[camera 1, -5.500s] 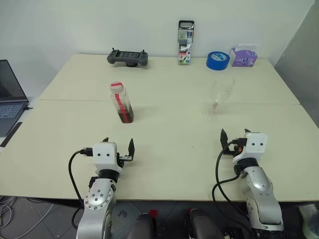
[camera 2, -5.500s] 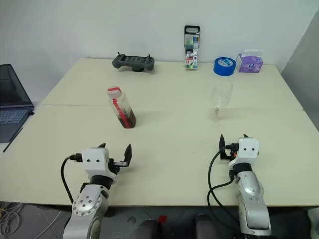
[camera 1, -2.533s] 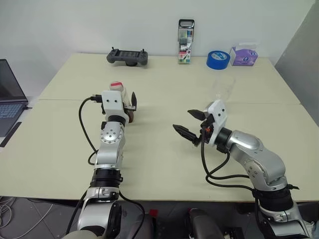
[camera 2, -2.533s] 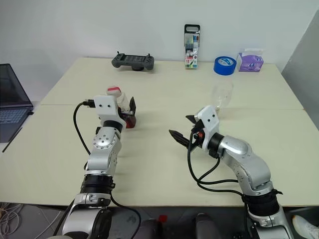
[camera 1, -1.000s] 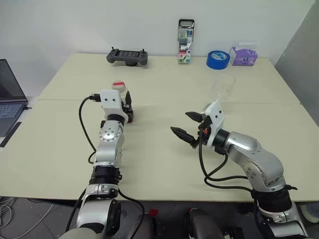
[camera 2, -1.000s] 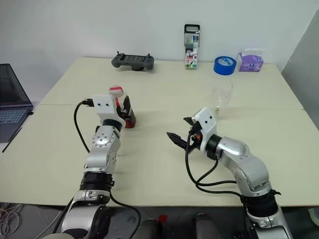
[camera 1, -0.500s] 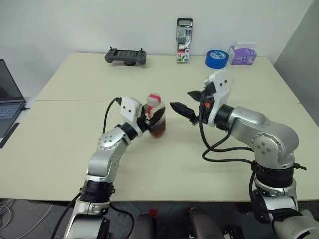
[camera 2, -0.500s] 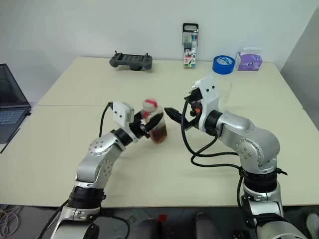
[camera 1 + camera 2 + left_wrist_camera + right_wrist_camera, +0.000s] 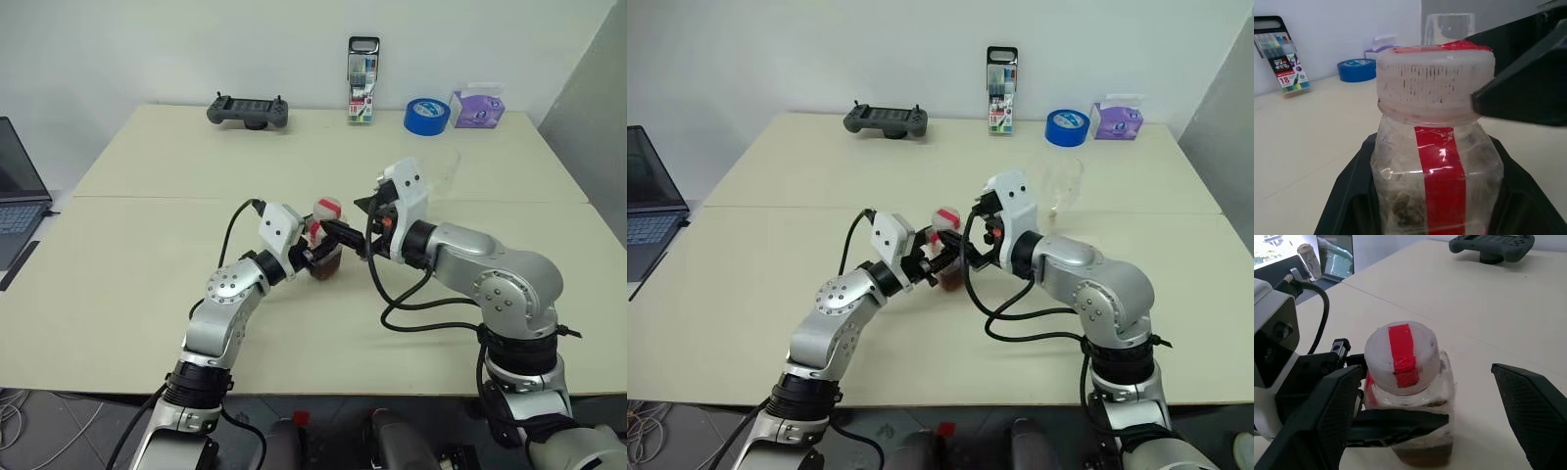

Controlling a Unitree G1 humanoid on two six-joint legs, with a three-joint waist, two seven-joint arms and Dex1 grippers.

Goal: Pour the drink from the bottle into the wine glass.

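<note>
The cap closes the bottle's opening (image 9: 1409, 381), so my right gripper should turn level, close on the cap (image 9: 327, 209) and twist it while my left gripper steadies the bottle.
The bottle (image 9: 326, 245) is upright near the table's middle, and my left gripper (image 9: 320, 258) is shut on its lower body. Its whitish cap (image 9: 1402, 356) carries a red strip. The dark drink (image 9: 1422, 455) lies at the bottle's bottom. My right gripper (image 9: 1426, 369) is open, and its two black fingers (image 9: 1535, 413) stand on either side of the cap without closing on it. The wine glass (image 9: 1064, 186) stands behind my right hand, partly hidden by it; its rim also shows behind the cap (image 9: 1449, 27). I cannot tell whether the bottle rests on the table.
Along the far edge sit a game controller (image 9: 247, 111), a tall marker case (image 9: 362, 81), a blue tape roll (image 9: 427, 116) and a purple box (image 9: 477, 111). A laptop (image 9: 20, 196) lies off the table's left side. A seam (image 9: 147, 199) crosses the tabletop.
My left gripper has carried the bottle from the left of the table to the middle. My right gripper has swung in and its open fingers now flank the cap.
</note>
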